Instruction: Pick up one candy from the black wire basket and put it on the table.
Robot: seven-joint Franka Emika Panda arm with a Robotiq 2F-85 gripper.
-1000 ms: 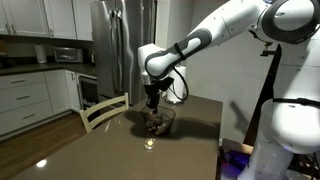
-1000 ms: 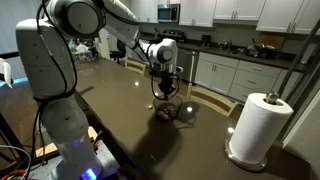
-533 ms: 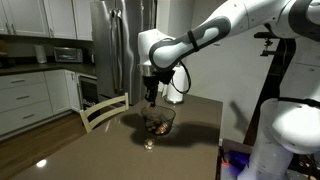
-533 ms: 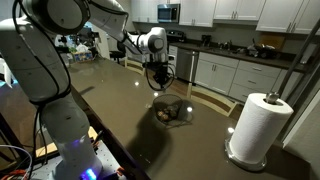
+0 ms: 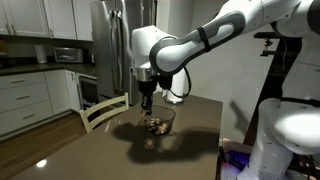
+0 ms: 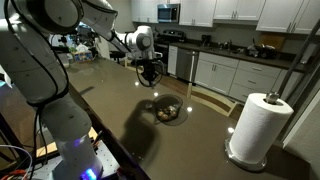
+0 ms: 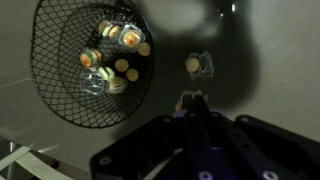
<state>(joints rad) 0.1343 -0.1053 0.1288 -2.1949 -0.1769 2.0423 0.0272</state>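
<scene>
The pinched candy (image 7: pixel 190 99) hangs free of the black wire basket, so the robot's gripper should keep going down until the candy gets to the open table (image 5: pixel 142 153), and let go there.
The black wire basket (image 5: pixel 157 125) stands on the dark brown table (image 5: pixel 80 155) and holds several wrapped candies; it shows in both exterior views (image 6: pixel 168 110). In the wrist view the basket (image 7: pixel 50 85) is at the upper left. My gripper (image 5: pixel 146 108) hangs above the table, raised beside the basket (image 6: pixel 150 80). In the wrist view the gripper (image 7: pixel 190 100) is shut, with a small pale candy wrapper pinched at its fingertips. Another candy (image 7: pixel 198 65) lies on the table (image 7: pixel 270 50) just outside the basket.
A white paper-towel roll (image 6: pixel 258 125) stands on the table's near corner. A pale wooden chair (image 5: pixel 100 112) is at the table's far edge. A steel fridge (image 5: pixel 115 45) and white kitchen cabinets (image 6: pixel 235 75) stand behind.
My gripper has risen out of the basket and moved sideways away from it, staying shut. The basket has not moved.
</scene>
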